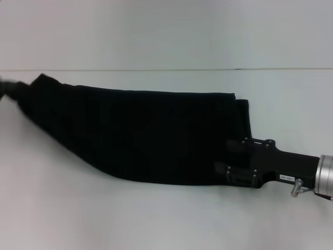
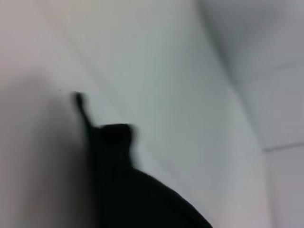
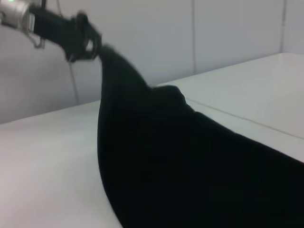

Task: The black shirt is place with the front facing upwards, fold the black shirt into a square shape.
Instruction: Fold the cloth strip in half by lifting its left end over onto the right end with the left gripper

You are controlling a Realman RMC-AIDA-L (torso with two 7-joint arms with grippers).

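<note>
The black shirt's flat end (image 1: 237, 127) is under my right gripper, and the shirt's raised end must land there. Next, my right gripper moves back out of the way of the fold.
The black shirt (image 1: 145, 135) hangs as a long folded band stretched across the white table (image 1: 78, 213), and its lower edge sags in a curve. My left gripper (image 1: 4, 87) is at the far left edge of the head view, shut on the shirt's raised left end. The right wrist view shows that same left gripper (image 3: 93, 47) pinching a peak of the shirt (image 3: 190, 166) above the table. My right gripper (image 1: 233, 162) is at the shirt's right end, open over the cloth. The left wrist view shows only a blurred mass of the shirt (image 2: 137, 199). Small lettering shows on my right gripper's label.
A seam in the table (image 1: 166, 69) runs straight across, with more white tabletop (image 1: 166, 31) behind it. Bare tabletop (image 1: 156, 219) lies in front of the shirt and to its right (image 1: 291, 104).
</note>
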